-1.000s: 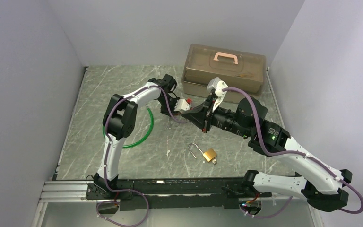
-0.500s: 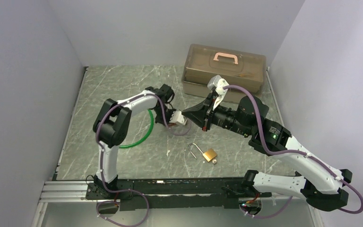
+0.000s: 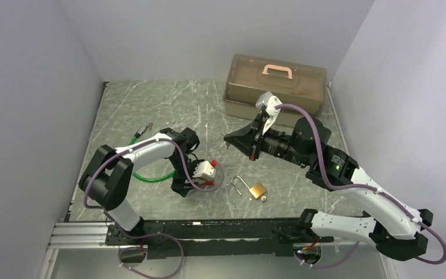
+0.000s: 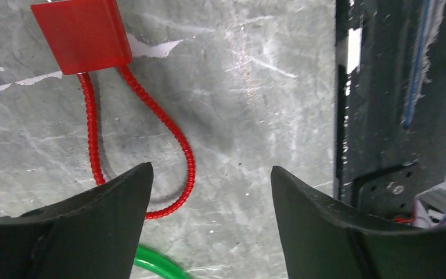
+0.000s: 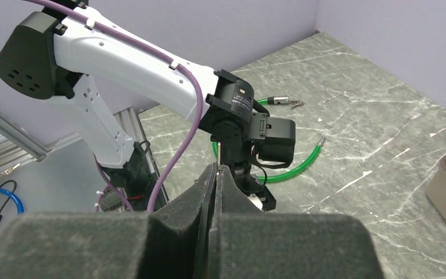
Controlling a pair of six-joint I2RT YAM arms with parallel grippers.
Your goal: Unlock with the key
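Observation:
The red body [image 4: 85, 36] is lying free on the marble in front of my open fingers. My left gripper should therefore carry on going toward it until the fingers straddle its sides [image 4: 122, 35].
A brass padlock [image 3: 258, 190] lies on the table with its shackle swung open. A red cable lock [image 3: 208, 170] lies left of it; in the left wrist view its red body [image 4: 81, 32] and red cable loop [image 4: 174, 133] rest on the marble. My left gripper [image 3: 187, 181] [image 4: 210, 171] is open just behind that loop, holding nothing. My right gripper [image 3: 227, 139] [image 5: 216, 171] hovers above the table, shut on the key [image 5: 218, 158], a thin metal sliver poking from its tips.
A brown toolbox [image 3: 276, 84] with a pink handle stands at the back right. A green cable [image 3: 151, 176] [image 5: 290, 168] curls under the left arm. The black base rail [image 4: 383, 116] runs close to the left gripper on its near side.
My left arm swung from beside the right gripper down toward the near edge with the red cable lock, then opened and left it on the table. The right arm stayed still.

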